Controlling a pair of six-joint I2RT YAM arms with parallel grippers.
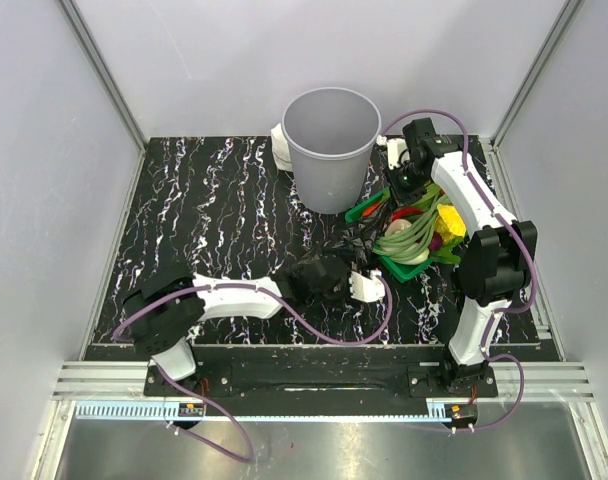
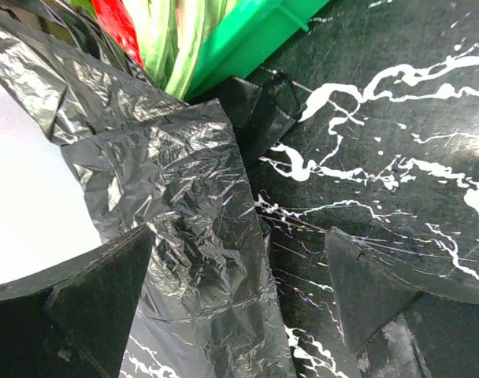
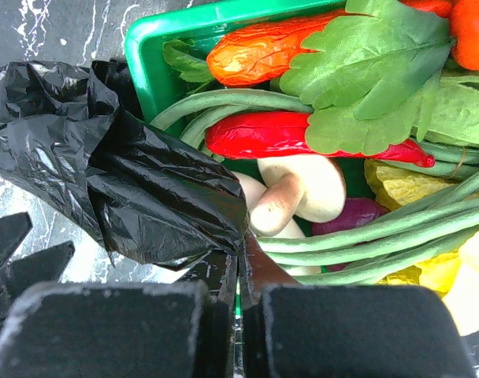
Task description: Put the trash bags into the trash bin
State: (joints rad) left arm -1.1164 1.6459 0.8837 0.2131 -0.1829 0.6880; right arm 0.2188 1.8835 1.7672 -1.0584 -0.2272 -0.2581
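My left fingers are over the trash bag's loose end (image 2: 212, 287), which lies flat, so they should shift toward the fold (image 2: 165, 126) beside the green basket and pinch there.
The grey trash bin (image 1: 331, 150) stands upright at the back middle of the table. A crinkly black trash bag (image 2: 184, 205) lies on the table by the near left corner of the green basket (image 1: 369, 212). My left gripper (image 2: 239, 236) is open and low over it, with the film between its fingers; it shows in the top view (image 1: 346, 272). My right gripper (image 3: 241, 260) is shut on a fold of the trash bag (image 3: 145, 189), which hangs to its left over the basket corner. It is beside the bin in the top view (image 1: 404, 183).
The green basket (image 3: 157, 35) holds a red pepper (image 3: 287, 135), a mushroom (image 3: 298, 189), green beans and leaves. A white roll (image 1: 281, 150) lies behind the bin and to its left. A white object (image 1: 364, 287) is beside my left gripper.
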